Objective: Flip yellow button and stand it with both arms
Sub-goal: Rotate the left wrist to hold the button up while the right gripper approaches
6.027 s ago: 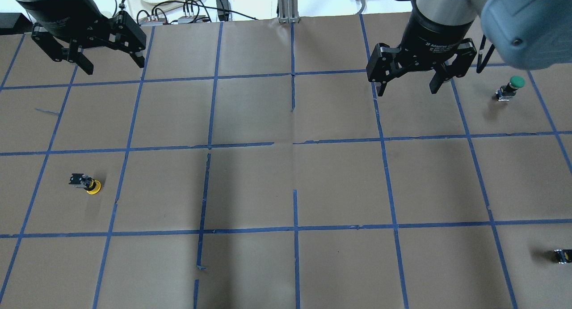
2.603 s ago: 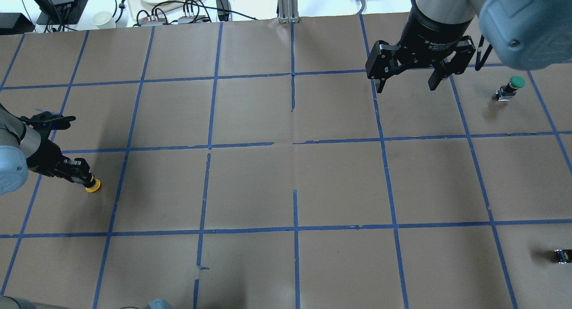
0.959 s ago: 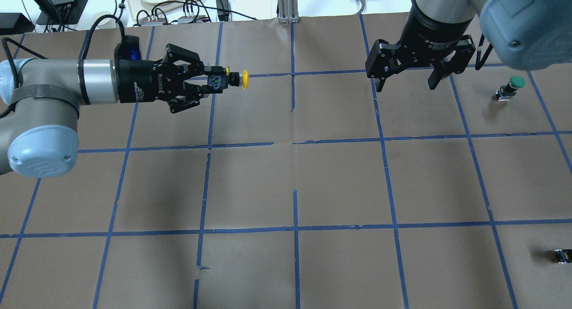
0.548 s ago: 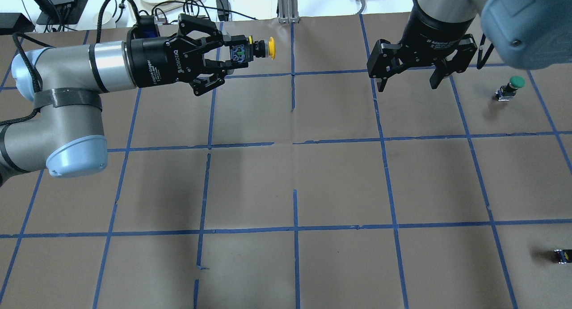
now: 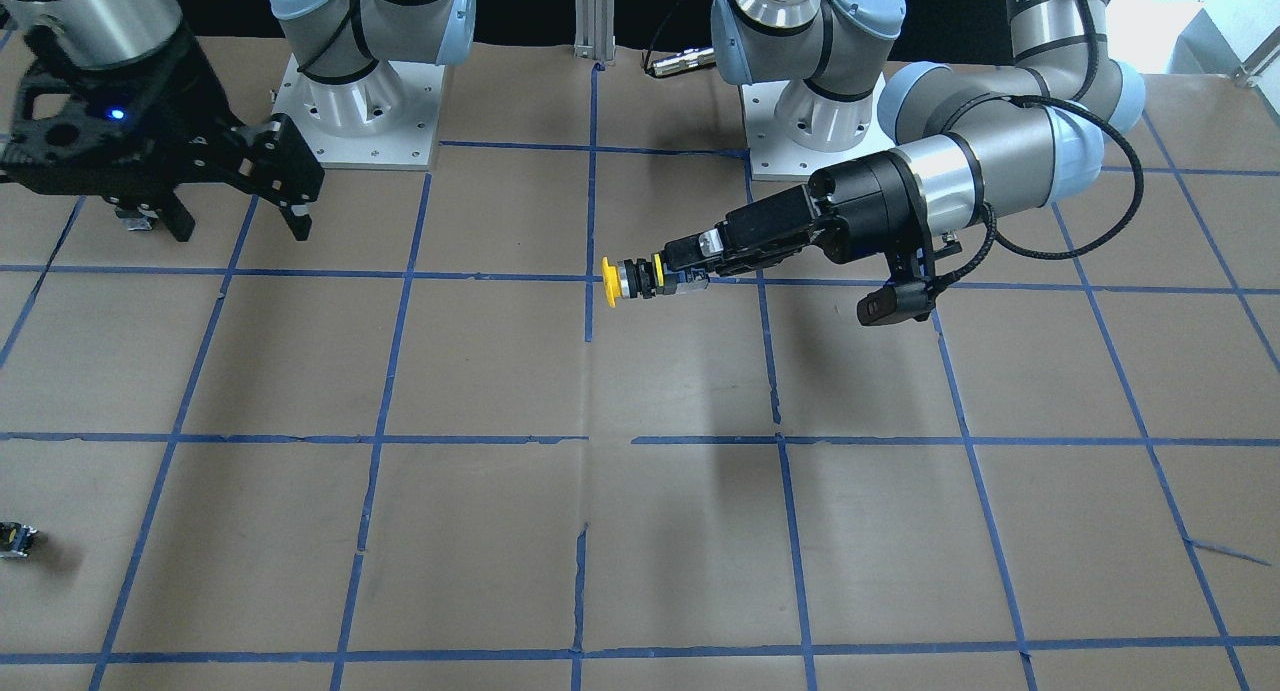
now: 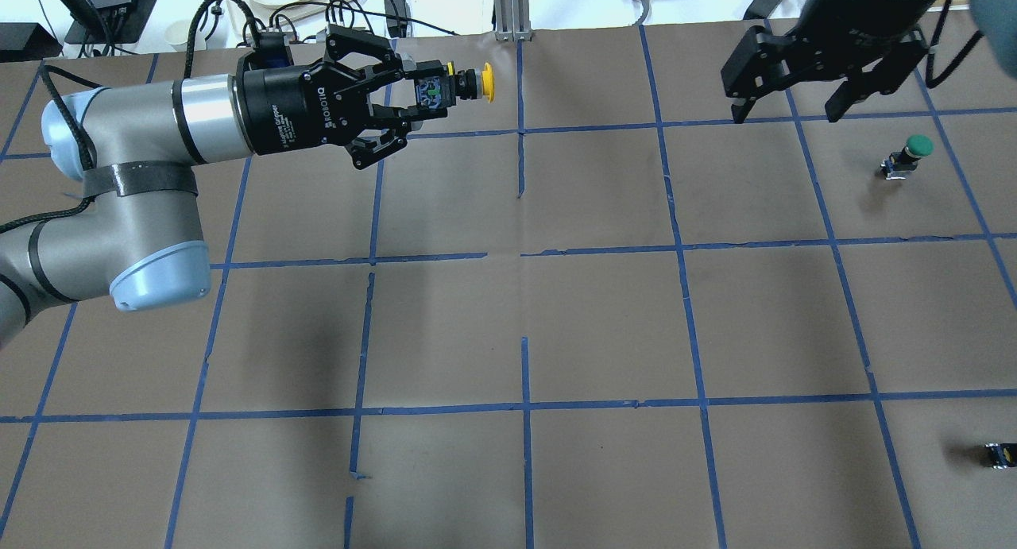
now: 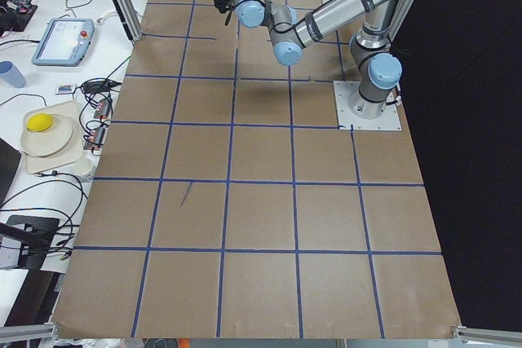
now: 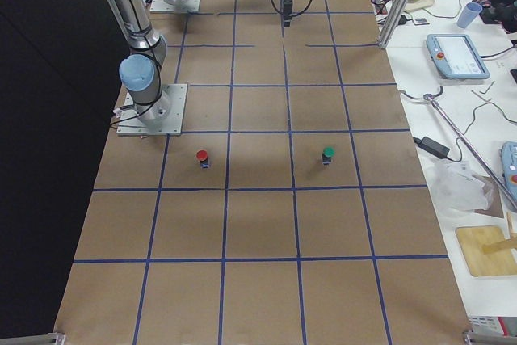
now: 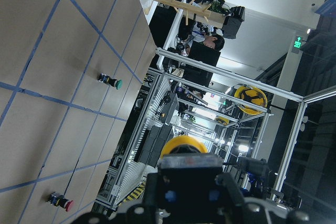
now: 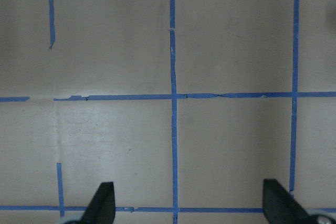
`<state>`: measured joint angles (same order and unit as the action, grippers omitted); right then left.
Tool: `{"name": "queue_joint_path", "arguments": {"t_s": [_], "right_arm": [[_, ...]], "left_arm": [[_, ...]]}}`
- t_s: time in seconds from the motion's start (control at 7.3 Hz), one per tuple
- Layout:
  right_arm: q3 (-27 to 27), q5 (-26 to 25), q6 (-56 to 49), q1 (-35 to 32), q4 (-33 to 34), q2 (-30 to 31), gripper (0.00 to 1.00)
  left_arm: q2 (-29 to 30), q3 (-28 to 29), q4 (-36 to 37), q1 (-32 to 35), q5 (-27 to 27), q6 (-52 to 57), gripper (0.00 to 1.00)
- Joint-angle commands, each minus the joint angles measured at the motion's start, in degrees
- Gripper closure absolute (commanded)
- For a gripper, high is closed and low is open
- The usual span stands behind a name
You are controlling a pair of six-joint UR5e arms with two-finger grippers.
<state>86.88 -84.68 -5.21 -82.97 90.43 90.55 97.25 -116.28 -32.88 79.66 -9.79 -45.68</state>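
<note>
The robot's right gripper is pointing down while the yellow button point(image 5: 644, 278) lies level in the left gripper, so next the right gripper turns level and takes hold of the yellow cap point(image 5: 611, 283).
My left gripper point(image 6: 425, 96) is shut on the black-and-grey body of the yellow button point(image 6: 486, 83). It holds the button level in the air over the far middle of the table, with the yellow cap pointing toward my right arm. In the front-facing view the button point(image 5: 614, 279) sticks out of the left gripper point(image 5: 688, 271). The left wrist view shows the cap point(image 9: 183, 145) past the fingers. My right gripper point(image 6: 785, 114) is open and empty, high over the far right of the table. It points down in the front-facing view point(image 5: 242, 229) and shows open in the right wrist view point(image 10: 189, 203).
A green-capped button point(image 6: 910, 152) stands at the far right of the table. A red-capped button point(image 8: 202, 157) stands near the right arm's base. The red-capped button stands at the near right edge, its cap out of frame in the top view. Cables and plates lie beyond the far edge.
My left gripper closed on the yellow button at the near left, lifted it and carried it to the far middle. In the last half second my right gripper moved right and farther back.
</note>
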Motion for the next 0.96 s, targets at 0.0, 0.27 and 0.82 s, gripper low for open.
{"name": "queue_joint_path", "arguments": {"t_s": [0.0,0.27,0.82], "right_arm": [[0.0,11.7,-3.1,10.7,-4.4,1.3,0.00],[0.4,28.0,-7.2,20.2,-14.9,1.3,0.00],[10.9,59.5,-13.7,22.6,-21.9,2.3,0.00]], "left_arm": [[-0.1,0.0,0.1,0.2,1.7,-0.9,0.83],[-0.3,-0.1,0.1,0.5,2.1,-1.0,0.83],[-0.7,-0.2,0.1,1.8,4.0,-3.5,0.85]]}}
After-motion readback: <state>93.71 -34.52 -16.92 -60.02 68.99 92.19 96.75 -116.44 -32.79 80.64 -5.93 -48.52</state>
